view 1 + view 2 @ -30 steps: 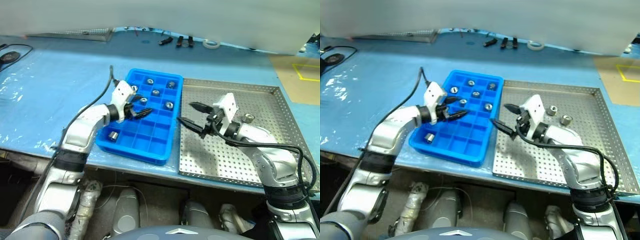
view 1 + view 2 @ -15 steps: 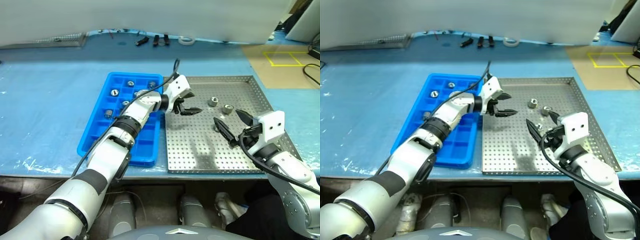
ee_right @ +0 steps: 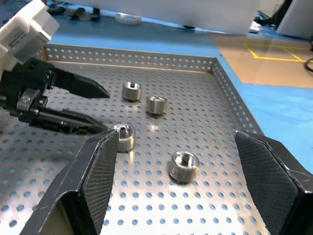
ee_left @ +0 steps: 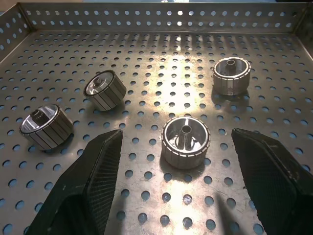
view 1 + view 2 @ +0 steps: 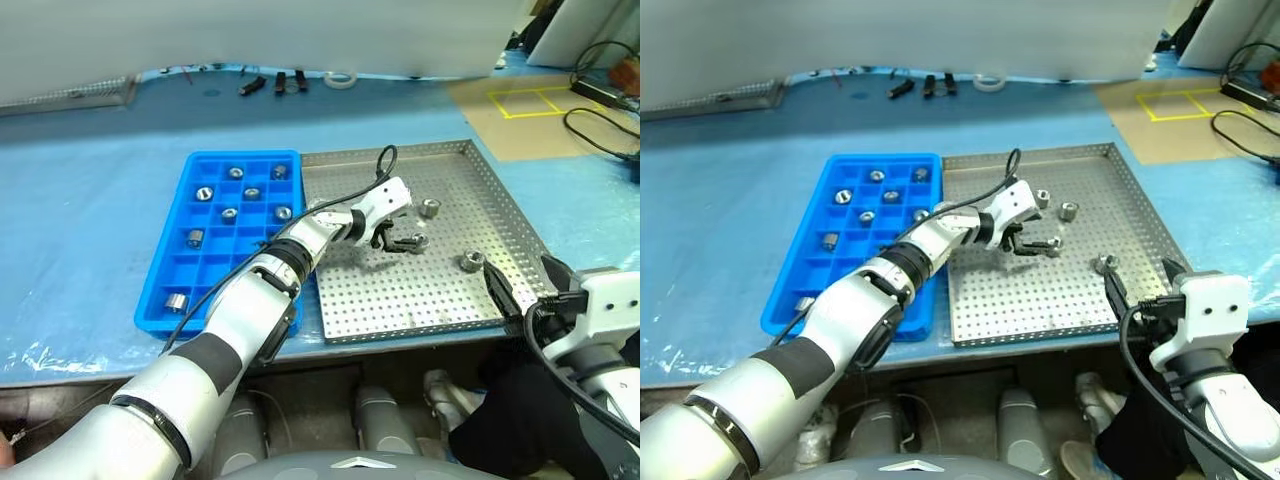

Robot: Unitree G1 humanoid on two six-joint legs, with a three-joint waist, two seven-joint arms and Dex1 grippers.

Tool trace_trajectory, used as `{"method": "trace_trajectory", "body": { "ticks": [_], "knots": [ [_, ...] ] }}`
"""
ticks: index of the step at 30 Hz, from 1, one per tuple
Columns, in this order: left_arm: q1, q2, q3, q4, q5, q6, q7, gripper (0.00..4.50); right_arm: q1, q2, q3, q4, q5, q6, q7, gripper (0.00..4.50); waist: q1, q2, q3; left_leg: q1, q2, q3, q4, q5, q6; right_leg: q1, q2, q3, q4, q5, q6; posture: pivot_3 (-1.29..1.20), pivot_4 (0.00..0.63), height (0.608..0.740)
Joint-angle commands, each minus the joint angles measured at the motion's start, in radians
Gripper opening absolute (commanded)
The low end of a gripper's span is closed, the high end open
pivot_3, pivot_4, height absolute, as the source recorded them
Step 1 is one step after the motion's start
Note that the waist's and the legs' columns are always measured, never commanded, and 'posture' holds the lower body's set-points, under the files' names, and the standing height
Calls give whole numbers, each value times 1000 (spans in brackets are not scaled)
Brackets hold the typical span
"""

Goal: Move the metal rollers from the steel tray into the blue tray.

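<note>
The upright roller (image 5: 420,243) is clear of its neighbours and centred ahead of the open fingers. My left gripper keeps going forward and closes on its ribbed side (image 4: 184,158).
The steel tray (image 5: 440,300) lies on the right and holds several metal rollers, among them a roller (image 5: 430,208) and a second roller (image 5: 468,262). My left gripper (image 5: 400,238) reaches across from the blue tray's side, low over the perforated floor and open. One roller (image 4: 185,142) stands upright just ahead of its tips, between the lines of its two fingers. The blue tray (image 5: 240,270) lies on the left with several rollers in its compartments. My right gripper (image 5: 525,285) hangs open and empty at the steel tray's near right corner.
Small black tools (image 5: 270,82) and a roll of tape (image 5: 340,78) lie at the back of the blue-covered table. A brown board with yellow tape (image 5: 520,100) and cables (image 5: 600,90) sit at the back right.
The camera has swung to the right. My left gripper moved from over the blue tray into the steel tray and sank toward a roller. My right gripper drew back to the tray's near right corner.
</note>
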Motion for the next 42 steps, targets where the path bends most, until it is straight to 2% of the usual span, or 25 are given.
{"method": "trace_trajectory", "body": {
  "ticks": [1,4,10,21,24,29,37,42],
  "knots": [
    [-27,-102,15,1,17,10,41,3747,36,-26,21,-42,19,-73,-55,3962,-23,0,0,-1,0,0,0,0,0,0,0,0,0,0,1,-791,150,740],
    [-14,-123,6,6,31,14,51,3747,63,-48,44,-42,31,-104,-93,3962,-52,0,0,-2,-3,0,0,-1,2,0,-4,-1,-1,-3,6,-796,150,740],
    [-3,-157,0,16,60,32,101,3747,95,-84,86,-42,46,-141,-148,3962,-116,0,0,-6,-9,-1,1,-5,7,0,-10,-2,-4,-3,8,-808,150,740],
    [22,-156,-24,33,135,73,198,3747,128,-108,109,-42,51,-167,-200,3962,-185,0,0,-10,-17,-1,3,-11,17,7,-19,-7,-19,0,14,-818,150,740],
    [25,-154,-22,32,139,74,190,3197,122,-105,116,-42,49,-162,-205,3962,-195,0,0,-9,-22,-1,3,-11,19,9,-23,-8,-19,0,17,-818,150,740],
    [29,-144,-23,32,151,74,191,1703,75,-113,120,-42,60,-125,-215,3962,-224,0,0,-9,-28,-3,5,-14,23,15,-29,-10,-24,-1,18,-803,150,740],
    [23,-132,-16,30,154,71,188,1707,49,-119,126,-42,78,-101,-201,3962,-237,0,0,-10,-31,-7,5,-15,30,20,-35,-17,-30,0,19,-784,150,740],
    [-5,-94,36,7,101,32,113,1707,43,-122,148,-42,80,-99,-194,3962,-238,0,0,-12,-31,-9,5,-15,30,21,-37,-20,-30,0,19,-765,150,740]
  ]
}}
